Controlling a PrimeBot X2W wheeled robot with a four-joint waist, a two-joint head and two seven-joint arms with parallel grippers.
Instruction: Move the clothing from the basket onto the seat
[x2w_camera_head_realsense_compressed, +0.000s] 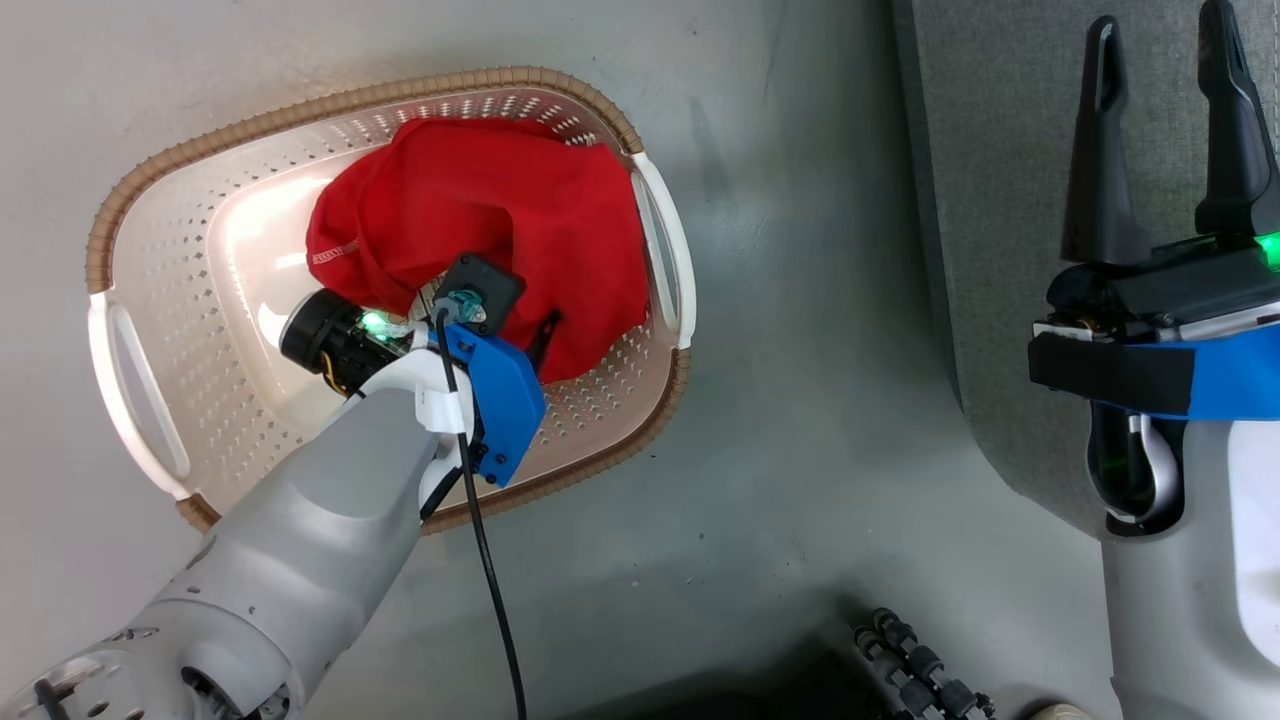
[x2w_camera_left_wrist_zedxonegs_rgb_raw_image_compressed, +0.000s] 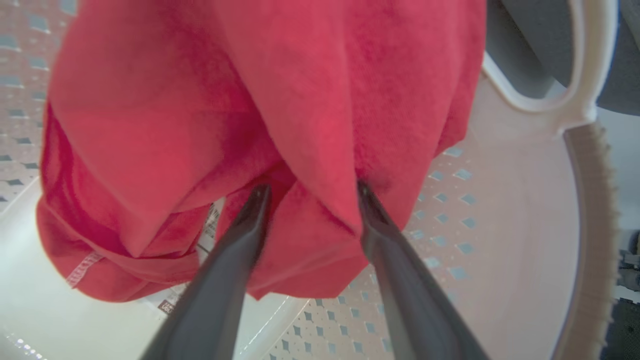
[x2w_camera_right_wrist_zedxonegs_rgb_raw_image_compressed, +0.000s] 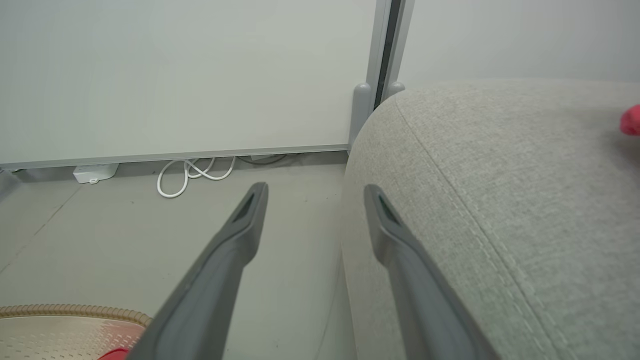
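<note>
The red clothing will leave the white label behind in an empty basket when I lift, because the label lies flat on the basket's bottom.
A red piece of clothing lies bunched in the cream basket on the floor. My left gripper reaches down into the basket, open, its two fingertips pressed into the red clothing with a fold of fabric between them. A white label shows under the cloth. My right gripper is held open and empty over the edge of the grey seat, to the right of the basket. In the right wrist view the gripper points past the seat, where a bit of red fabric shows at the right edge.
Bare grey floor separates the basket from the seat. A black cable hangs from my left wrist. A white cord and a small white box lie by the far wall. My base's wheels are at the bottom.
</note>
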